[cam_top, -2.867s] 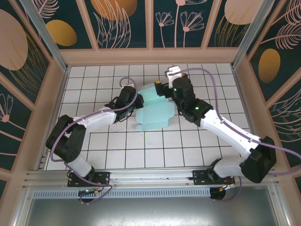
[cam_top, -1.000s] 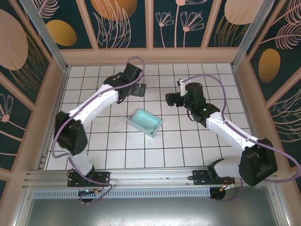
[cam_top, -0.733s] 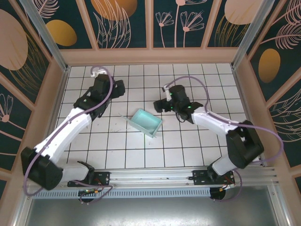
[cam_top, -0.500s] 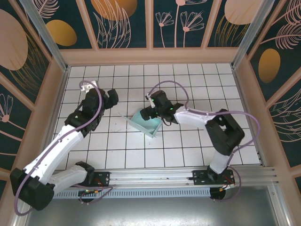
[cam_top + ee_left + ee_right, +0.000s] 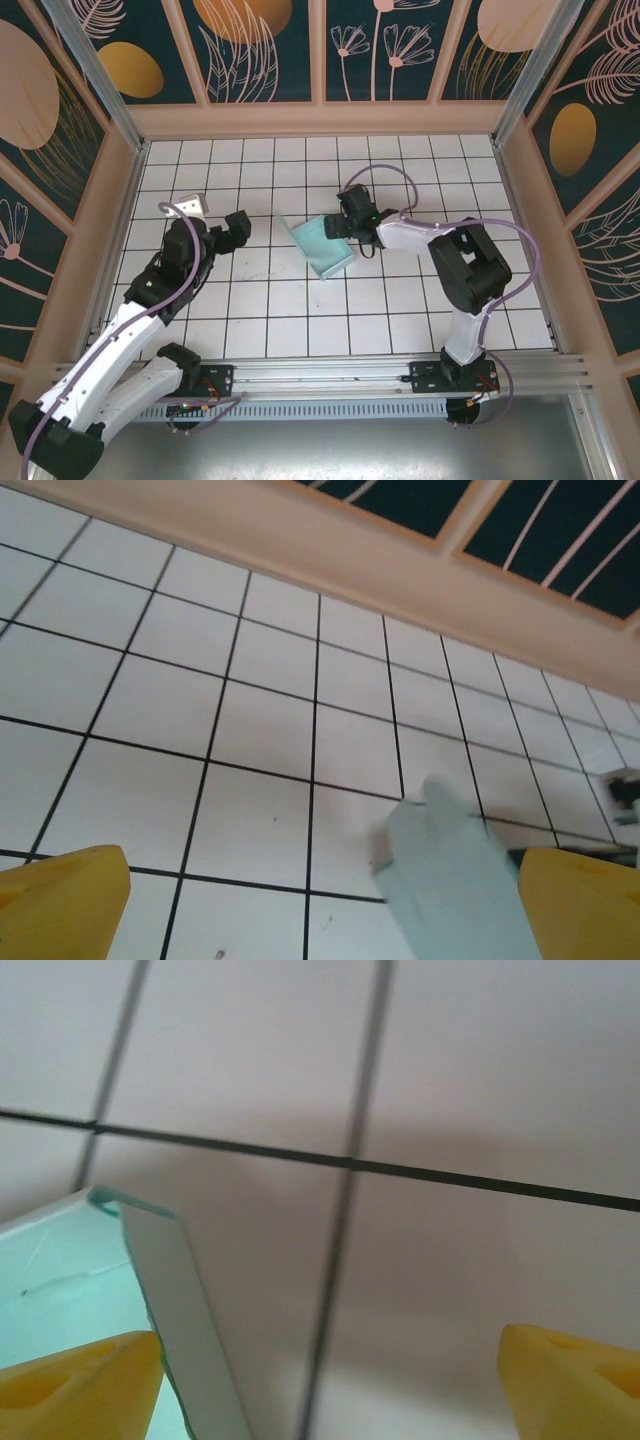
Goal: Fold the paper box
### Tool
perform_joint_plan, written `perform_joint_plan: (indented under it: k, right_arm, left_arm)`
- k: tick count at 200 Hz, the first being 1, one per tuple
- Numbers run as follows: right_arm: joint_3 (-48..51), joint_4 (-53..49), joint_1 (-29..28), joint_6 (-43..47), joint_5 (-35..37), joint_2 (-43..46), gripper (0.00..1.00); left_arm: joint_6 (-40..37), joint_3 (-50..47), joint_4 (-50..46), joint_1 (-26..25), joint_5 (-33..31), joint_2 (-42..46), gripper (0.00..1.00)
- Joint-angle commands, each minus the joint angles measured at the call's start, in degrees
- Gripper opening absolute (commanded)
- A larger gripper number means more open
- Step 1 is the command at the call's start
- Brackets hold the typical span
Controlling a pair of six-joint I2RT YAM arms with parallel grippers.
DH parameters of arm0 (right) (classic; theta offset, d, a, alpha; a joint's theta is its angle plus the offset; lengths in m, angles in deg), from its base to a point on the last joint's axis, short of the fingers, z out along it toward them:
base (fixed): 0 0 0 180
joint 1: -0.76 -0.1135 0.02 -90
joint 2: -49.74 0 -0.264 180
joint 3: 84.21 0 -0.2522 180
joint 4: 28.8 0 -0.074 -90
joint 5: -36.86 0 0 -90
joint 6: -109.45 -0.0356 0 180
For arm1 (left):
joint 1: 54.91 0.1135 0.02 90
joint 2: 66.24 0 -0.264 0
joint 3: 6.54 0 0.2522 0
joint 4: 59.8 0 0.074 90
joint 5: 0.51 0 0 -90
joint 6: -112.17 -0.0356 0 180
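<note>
The paper box lies crooked with its lid (image 5: 293, 234) toward the robot's left gripper, so the right gripper should turn the box (image 5: 324, 246) straight, with the lid at the box's far side, before folding.
The paper box (image 5: 322, 250) is a small, shallow pale teal box, folded, lying askew on the white tiled floor near the middle. My right gripper (image 5: 340, 228) is at its far right edge and stands open. In the right wrist view one yellow fingertip (image 5: 75, 1380) is over the box's teal inside (image 5: 55, 1280), the box's wall (image 5: 180, 1320) stands between the fingers, and the other fingertip (image 5: 575, 1380) is outside over the tiles. My left gripper (image 5: 237, 228) is open about two tiles to the left of the box. In the left wrist view the blurred box (image 5: 450, 880) lies ahead of it.
The tiled floor (image 5: 400, 300) is ringed by a tan wooden rail (image 5: 320, 120) with patterned panels behind. Aluminium posts (image 5: 95, 70) stand at the back corners. The arm bases sit on the metal rail (image 5: 320, 370) at the near edge.
The box has slid up and to the right and turned, with the right gripper at its edge. The left arm has drawn back toward the near left.
</note>
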Motion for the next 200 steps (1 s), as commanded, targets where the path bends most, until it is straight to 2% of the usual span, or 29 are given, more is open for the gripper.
perform_joint_plan:
  k: [1, 12, 30, 53, 80, 106, 146, 200]
  right_arm:
    - [3.1, -2.6, 2.8, -4.3, 4.2, 5.6, 0.87]
    - [5.2, -3.1, 3.1, -5.6, 4.9, 8.1, 0.86]
    - [9.0, -3.0, 6.9, -6.4, 4.0, 12.2, 0.86]
    - [14.0, -1.5, 7.6, -4.8, 2.4, 18.4, 0.86]
    - [21.0, 0.6, 11.1, -8.9, -0.1, 26.5, 0.83]
    - [24.4, 1.5, 12.6, -8.5, -5.4, 26.5, 0.79]
    - [23.7, 3.3, 6.6, -8.8, -7.6, 21.2, 0.67]
    - [16.6, 5.8, -7.4, -12.1, -7.1, 10.8, 0.64]
  left_arm:
    - [-2.8, 1.7, 2.5, 0.2, 4.4, -3.7, 0.99]
    - [-2.9, 1.9, 3.2, 0.3, 5.7, -5.1, 0.99]
    - [-3.0, 1.7, 4.7, 0.2, 7.4, -6.8, 0.99]
    - [-3.2, 1.5, 5.9, 0.3, 8.3, -8.3, 0.99]
    - [-3.4, 1.4, 6.6, 0.3, 9.3, -9.4, 0.99]
    - [-3.0, 0.6, 7.7, 0.3, 9.8, -9.8, 0.99]
    - [-1.8, 1.0, 6.5, 0.3, 7.5, -9.7, 0.99]
    - [7.0, 1.9, -1.7, 0.3, -7.5, -6.9, 0.99]
